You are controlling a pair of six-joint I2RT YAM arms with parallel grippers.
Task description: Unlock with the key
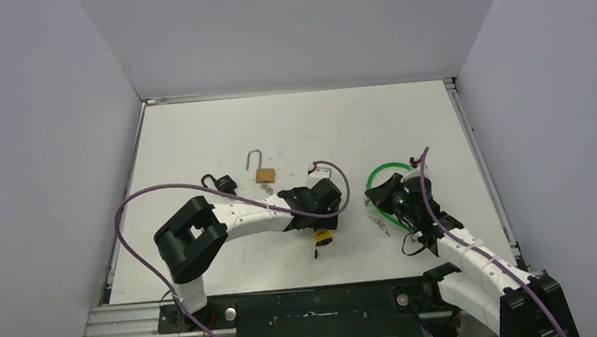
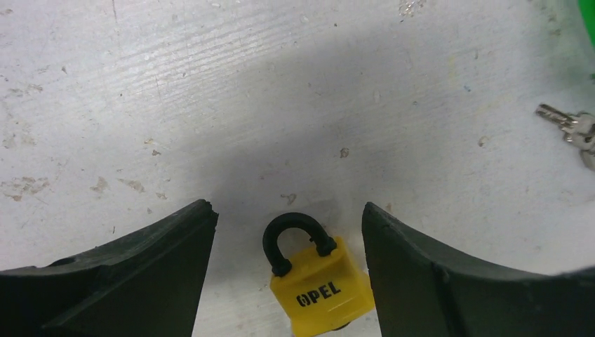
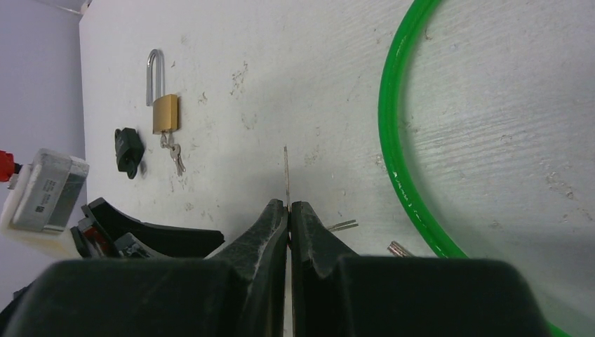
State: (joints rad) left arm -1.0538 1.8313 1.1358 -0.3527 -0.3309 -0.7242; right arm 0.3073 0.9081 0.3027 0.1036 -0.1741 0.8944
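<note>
The yellow padlock's body [image 2: 323,289] sits crooked between the left gripper's fingers, so the robot should line those fingers up with the padlock's sides [image 2: 279,298] before it lifts the padlock.
A yellow padlock [image 2: 324,289] with a black shackle and "OPEL" on it lies on the table between the fingers of my left gripper [image 2: 288,210], which is open around it and touches neither side. The padlock also shows in the top view [image 1: 322,237], just below my left gripper [image 1: 320,221]. My right gripper [image 3: 288,207] is shut on a thin key [image 3: 286,175], seen edge-on and sticking out past the tips. In the top view my right gripper [image 1: 385,202] is at the left edge of a green ring [image 1: 381,169].
A brass padlock [image 3: 165,112] with a raised shackle and its keys [image 3: 173,154] lies at the back left, a black padlock [image 3: 129,149] beside it. Loose keys [image 2: 572,128] lie right of the yellow padlock. The green ring [image 3: 393,154] lies to the right.
</note>
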